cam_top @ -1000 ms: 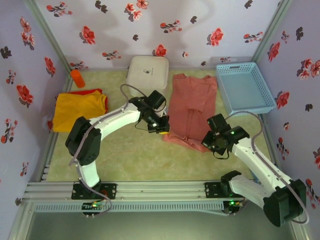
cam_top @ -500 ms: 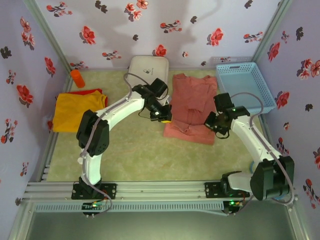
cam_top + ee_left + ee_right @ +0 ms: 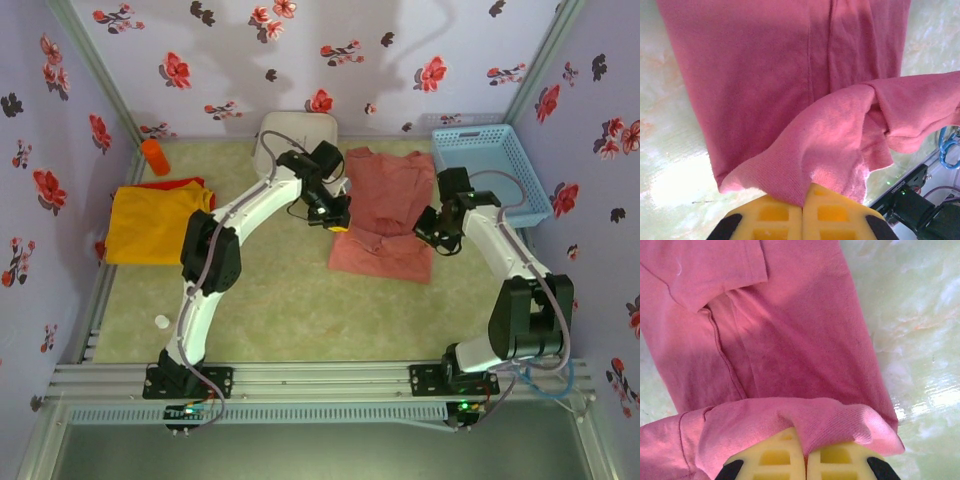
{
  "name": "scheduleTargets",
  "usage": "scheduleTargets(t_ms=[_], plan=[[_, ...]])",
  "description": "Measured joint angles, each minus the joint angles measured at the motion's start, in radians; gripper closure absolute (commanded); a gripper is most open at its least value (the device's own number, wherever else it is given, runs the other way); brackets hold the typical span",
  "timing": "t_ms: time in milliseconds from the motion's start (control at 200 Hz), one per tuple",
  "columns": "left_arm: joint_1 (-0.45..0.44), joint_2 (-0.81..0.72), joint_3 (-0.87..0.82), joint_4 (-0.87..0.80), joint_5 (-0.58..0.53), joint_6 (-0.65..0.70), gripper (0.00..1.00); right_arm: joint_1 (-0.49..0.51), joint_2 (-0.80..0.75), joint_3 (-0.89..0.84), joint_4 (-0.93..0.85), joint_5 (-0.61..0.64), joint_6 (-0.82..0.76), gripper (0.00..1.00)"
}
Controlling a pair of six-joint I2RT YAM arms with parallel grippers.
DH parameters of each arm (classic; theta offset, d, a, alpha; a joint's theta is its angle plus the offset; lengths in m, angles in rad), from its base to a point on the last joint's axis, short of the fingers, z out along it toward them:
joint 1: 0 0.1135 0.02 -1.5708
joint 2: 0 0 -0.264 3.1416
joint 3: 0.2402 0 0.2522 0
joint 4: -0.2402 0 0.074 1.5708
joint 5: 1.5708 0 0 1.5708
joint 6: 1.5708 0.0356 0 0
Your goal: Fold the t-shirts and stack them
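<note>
My left gripper has the hem's corner [image 3: 734,181] in line with the salmon-pink t-shirt's side edge [image 3: 709,152], so it should keep going down until the hem lies on the cloth, then let go.
The salmon-pink t-shirt [image 3: 385,200] lies at the middle back of the table, its near hem lifted and doubled over towards the collar. My left gripper [image 3: 338,222] is shut on the hem's left corner; in the left wrist view its yellow fingers [image 3: 803,192] pinch the pink cloth [image 3: 765,75]. My right gripper [image 3: 428,236] is shut on the hem's right corner, and the cloth [image 3: 800,340] is folded over the yellow fingers [image 3: 806,437]. A folded yellow-orange t-shirt [image 3: 155,222] lies at the left, with a red one's edge [image 3: 178,184] showing behind it.
A white rounded box [image 3: 292,142] stands just behind the left gripper. The light blue basket [image 3: 490,175] sits at the back right, close to the right arm. An orange cylinder [image 3: 154,157] stands in the far left corner. Walls close the table on three sides.
Both grippers have moved away from the near edge towards the back, carrying the pink shirt's hem with them, so the shirt is now shorter and doubled over.
</note>
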Motion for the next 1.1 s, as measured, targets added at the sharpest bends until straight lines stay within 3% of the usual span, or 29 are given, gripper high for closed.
scheduleTargets(t_ms=[435,570,755,870,1100], plan=[[0.037,0.177,0.183,-0.036,0.031,0.023,1.0,-0.047,0.135,0.008,0.078,-0.037,-0.015,0.99],[0.051,0.213,0.212,-0.035,0.037,0.023,0.95,-0.055,0.177,0.011,0.105,-0.037,-0.015,0.96],[0.064,0.269,0.244,-0.023,0.041,0.026,0.84,-0.056,0.248,0.037,0.142,-0.037,-0.016,0.76],[0.068,0.299,0.251,-0.006,0.045,0.027,0.68,-0.058,0.288,0.048,0.169,-0.038,-0.007,0.6],[0.095,0.331,0.285,0.021,0.051,0.021,0.6,-0.058,0.308,0.078,0.203,-0.045,0.008,0.41]])
